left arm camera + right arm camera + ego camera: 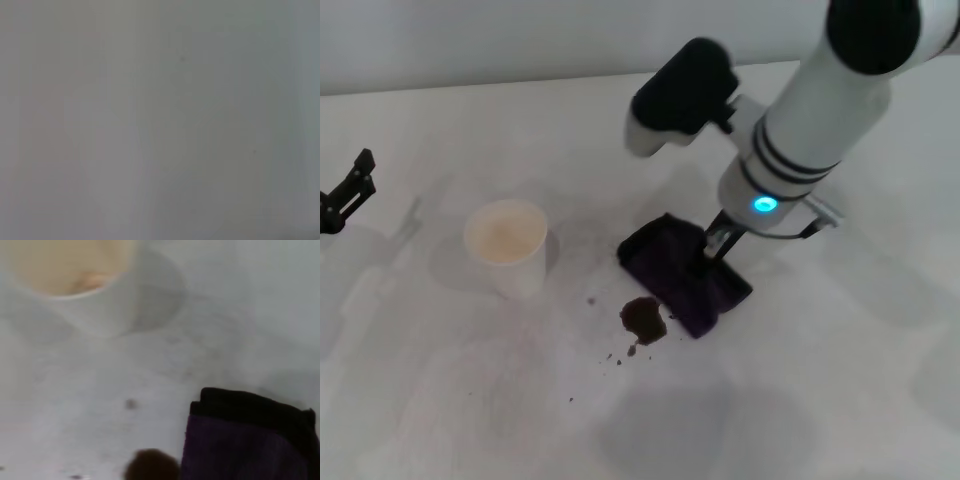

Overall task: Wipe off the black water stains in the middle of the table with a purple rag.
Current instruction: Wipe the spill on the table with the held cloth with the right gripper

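The dark blotch point(643, 320) is outside the purple rag's near edge, so the robot's right gripper should sweep the rag toward the table's near side, across the blotch and specks point(620, 360).
The brown water stains point(643, 318) are a dark blotch with small specks around it, in the middle of the white table point(470, 400). The purple rag point(670, 270) lies on the table just right of and behind the blotch, its near edge almost touching it. My right gripper point(716, 247) comes down onto the middle of the rag and is shut on it. The right wrist view shows the rag point(250, 440) beside the stain point(152, 466). My left gripper point(345, 192) is parked at the table's far left.
A white paper cup point(507, 243) stands upright to the left of the rag and stain; it also shows in the right wrist view point(70, 275). The left wrist view shows only a blank grey surface.
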Robot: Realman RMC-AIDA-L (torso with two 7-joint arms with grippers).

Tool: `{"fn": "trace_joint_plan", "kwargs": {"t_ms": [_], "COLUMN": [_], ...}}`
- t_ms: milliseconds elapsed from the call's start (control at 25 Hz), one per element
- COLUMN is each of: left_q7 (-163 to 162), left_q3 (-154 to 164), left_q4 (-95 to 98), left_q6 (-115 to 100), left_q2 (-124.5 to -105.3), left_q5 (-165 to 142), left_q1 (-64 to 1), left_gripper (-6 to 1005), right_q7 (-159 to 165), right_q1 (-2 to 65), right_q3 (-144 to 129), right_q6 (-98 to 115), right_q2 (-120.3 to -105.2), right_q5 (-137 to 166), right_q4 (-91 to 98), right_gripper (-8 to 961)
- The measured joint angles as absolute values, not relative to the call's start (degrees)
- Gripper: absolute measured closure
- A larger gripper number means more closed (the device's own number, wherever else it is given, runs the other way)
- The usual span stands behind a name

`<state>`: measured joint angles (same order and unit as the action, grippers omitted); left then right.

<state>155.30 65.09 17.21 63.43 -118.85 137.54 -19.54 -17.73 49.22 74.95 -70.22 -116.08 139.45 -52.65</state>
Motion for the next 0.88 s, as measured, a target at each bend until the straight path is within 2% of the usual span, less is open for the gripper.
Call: {"fn": "trace_joint_plan", "kwargs": {"t_ms": [560, 880], "left_q7": [156.21, 156.27], "left_q3": [65.10, 64.97], "left_q4": [17.16, 17.14], "left_q6": [63.28, 63.87], "left_q2": [-118.81, -118.93], "left_q5": [135.22, 135.18], "left_q1": [-20.81, -19.68], "left_gripper": [117, 117], "right_q7": [-25.94, -20.98], "right_q1": [54.75, 54.71], "right_q3": [59.93, 62.28], "right_q6": [-71.15, -69.29], "right_q2": [-116.20, -115.89], "right_q5": [117.09, 127.26], "right_q4": [-50.47, -49.66], "right_gripper": [880, 882]}}
